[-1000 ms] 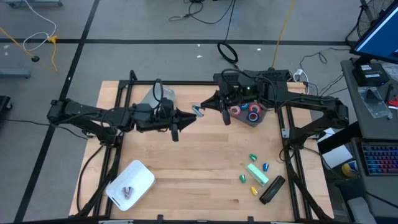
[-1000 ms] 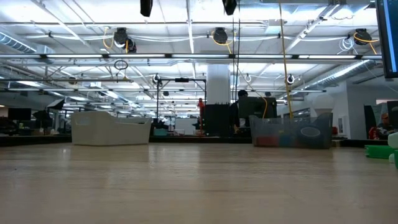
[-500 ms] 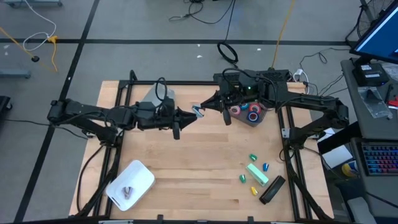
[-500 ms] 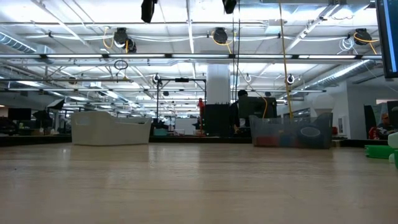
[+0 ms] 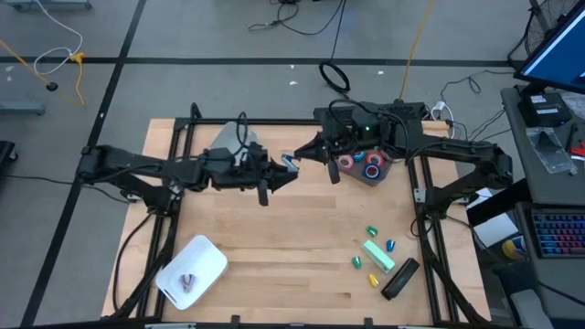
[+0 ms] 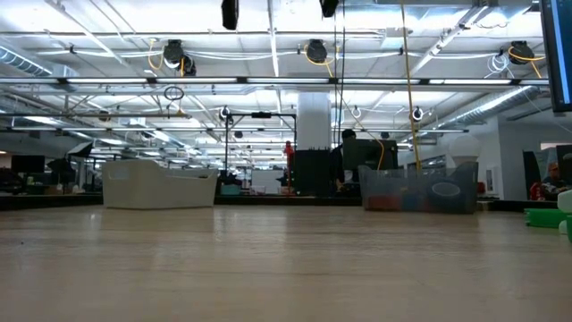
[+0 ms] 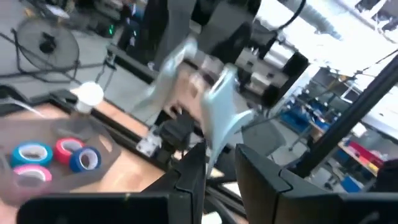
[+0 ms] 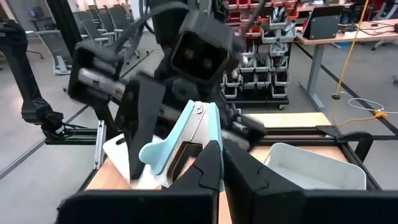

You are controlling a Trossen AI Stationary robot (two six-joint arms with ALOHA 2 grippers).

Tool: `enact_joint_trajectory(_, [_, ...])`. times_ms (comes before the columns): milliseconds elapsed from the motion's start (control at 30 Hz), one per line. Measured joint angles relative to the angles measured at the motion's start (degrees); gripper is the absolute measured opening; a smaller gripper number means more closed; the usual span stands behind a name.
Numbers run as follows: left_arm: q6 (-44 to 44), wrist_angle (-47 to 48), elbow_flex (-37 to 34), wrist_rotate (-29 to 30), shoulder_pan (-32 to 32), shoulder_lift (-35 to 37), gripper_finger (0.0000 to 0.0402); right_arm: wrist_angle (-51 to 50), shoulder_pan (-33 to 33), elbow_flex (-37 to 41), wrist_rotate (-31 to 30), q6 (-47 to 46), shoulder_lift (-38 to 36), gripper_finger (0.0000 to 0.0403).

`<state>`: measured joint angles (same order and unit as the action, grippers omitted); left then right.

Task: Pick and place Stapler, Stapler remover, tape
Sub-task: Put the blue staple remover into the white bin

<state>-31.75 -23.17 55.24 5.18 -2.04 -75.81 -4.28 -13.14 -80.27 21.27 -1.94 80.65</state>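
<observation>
Next, my left gripper takes the remover's loose end (image 5: 290, 163) and carries the staple remover to the front white bin (image 5: 194, 270), because my right gripper is holding it far from there.
The pale blue staple remover (image 5: 291, 164) (image 8: 180, 140) is in the air over the table's far middle, held by my right gripper (image 5: 300, 157) (image 8: 221, 149), which is shut on it. My left gripper (image 5: 285, 174) (image 7: 221, 162) faces it from the table's left with its fingers open, and the remover's pale end (image 7: 217, 106) sits just ahead of and between them. The red and blue tape rolls (image 5: 364, 165) (image 7: 56, 155) lie in a clear bin (image 5: 379, 175). The black stapler (image 5: 399, 279) lies on the table near its right front corner. My right gripper pinches the staple remover between its two fingers at its metal-jawed end (image 8: 198, 140), coming level from the table's right. The remover is lifted clear, its blue wings pointing toward the left arm. My left gripper: whether its open fingers (image 7: 193, 177) touch the remover's end, I cannot tell.
A white bin (image 5: 228, 139) (image 8: 311, 165) stands at the far edge under the left arm. Another white bin (image 5: 203, 260) with a small metal thing in it sits near the left front corner. Small green, blue and yellow pieces (image 5: 377, 254) lie beside the stapler.
My left gripper has moved toward the table's right, closing in on the staple remover held by the right gripper. The right gripper and the remover have stayed in place.
</observation>
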Motion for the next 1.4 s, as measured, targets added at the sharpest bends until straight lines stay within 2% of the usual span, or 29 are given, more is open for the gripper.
enact_joint_trajectory(300, [-0.84,2.6,-0.07,-4.95,1.28,0.58,0.0088,-1.08,-0.57,0.04,-0.15,-0.49,0.27,0.0])
enact_joint_trajectory(433, [-0.72,8.17,-0.04,-3.98,1.33,3.44,0.0088,-1.42,-0.75,0.02,-0.15,-0.45,0.25,0.0])
enact_joint_trajectory(600, [0.79,8.06,-0.04,-2.1,1.28,4.91,0.0088,-1.13,-0.75,0.02,-0.04,-0.43,0.23,0.0])
enact_joint_trajectory(1100, [1.42,6.46,-0.02,-2.15,1.77,4.77,0.0086,-0.14,-0.75,0.02,-0.39,-0.4,0.23,0.0])
enact_joint_trajectory(1200, [1.42,6.46,-0.02,-2.04,1.81,4.53,0.0065,-0.21,-0.73,0.02,-1.58,-0.41,0.23,0.0])
enact_joint_trajectory(1333, [2.31,6.27,-0.02,-1.96,1.81,4.53,0.0015,-0.08,-0.69,0.02,-1.55,-0.44,0.23,0.0])
enact_joint_trajectory(1400, [2.64,5.88,-0.02,-2.17,1.81,4.53,0.0008,-0.01,-0.62,0.02,-1.67,-0.47,0.23,0.0])
